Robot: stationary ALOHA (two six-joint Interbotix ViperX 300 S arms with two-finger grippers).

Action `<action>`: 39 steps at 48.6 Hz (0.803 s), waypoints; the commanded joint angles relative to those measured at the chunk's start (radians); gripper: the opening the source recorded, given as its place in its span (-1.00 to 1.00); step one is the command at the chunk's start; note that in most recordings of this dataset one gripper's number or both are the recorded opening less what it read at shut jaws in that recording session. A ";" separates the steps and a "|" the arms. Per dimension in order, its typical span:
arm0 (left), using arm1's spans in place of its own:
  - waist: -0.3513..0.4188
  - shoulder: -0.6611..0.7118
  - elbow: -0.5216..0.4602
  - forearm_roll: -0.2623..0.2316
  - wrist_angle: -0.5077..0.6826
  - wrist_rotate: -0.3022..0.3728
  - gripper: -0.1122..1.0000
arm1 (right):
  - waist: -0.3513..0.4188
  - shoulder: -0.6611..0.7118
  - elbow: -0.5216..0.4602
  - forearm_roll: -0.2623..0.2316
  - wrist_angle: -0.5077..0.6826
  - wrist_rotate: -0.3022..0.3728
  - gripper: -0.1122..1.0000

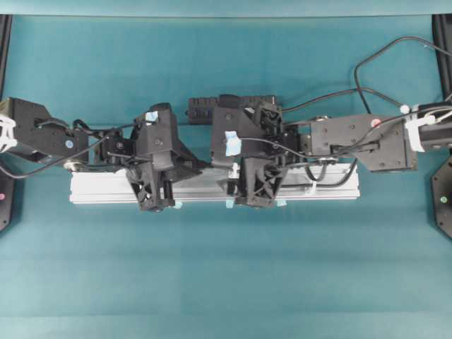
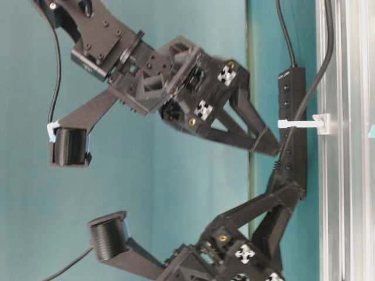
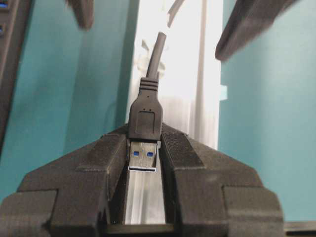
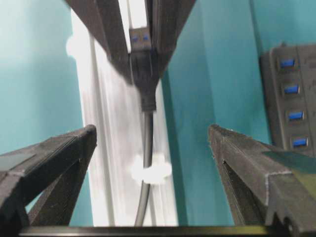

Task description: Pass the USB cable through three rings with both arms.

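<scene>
My left gripper is holding the plug by its silver tip [image 3: 143, 156]. My right gripper should take the plug's cord end [image 4: 147, 100] so that the plug's tip is free for the next ring.
My left gripper [image 3: 144, 142] is shut on the silver tip of the USB cable's black plug [image 3: 145, 114]. The cord [image 3: 157, 49] runs away from it along the silver rail [image 3: 177, 74]. In the right wrist view the cord [image 4: 147, 133] passes through one white ring [image 4: 152, 171] on the rail. My right gripper [image 4: 152, 136] stands wide open around the cord without touching it, its fingers [image 4: 64, 158] well apart. From overhead both grippers, left [image 1: 155, 199] and right [image 1: 256, 196], point down at the rail [image 1: 92, 189]. Another ring [image 2: 300, 123] sticks out from the rail in the table-level view.
A black multi-port hub [image 1: 212, 107] with blue sockets [image 4: 291, 101] lies just behind the rail. Loose black wires [image 1: 385, 56] loop over the teal table [image 1: 226, 275] at the back right. Small teal tabs [image 1: 229, 205] mark the rail's front edge.
</scene>
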 commanded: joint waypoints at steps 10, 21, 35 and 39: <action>-0.002 -0.034 -0.009 0.002 -0.003 0.003 -0.45 | 0.000 0.031 -0.012 -0.003 -0.037 0.008 0.76; -0.003 -0.034 -0.012 0.002 -0.003 0.015 -0.45 | -0.011 0.064 -0.023 -0.003 -0.087 0.006 0.75; -0.005 -0.034 -0.014 0.002 -0.002 0.037 -0.45 | -0.026 0.077 -0.023 -0.003 -0.103 0.006 0.68; -0.003 -0.034 -0.014 0.002 -0.002 0.037 -0.45 | -0.028 0.077 -0.025 -0.003 -0.107 0.006 0.55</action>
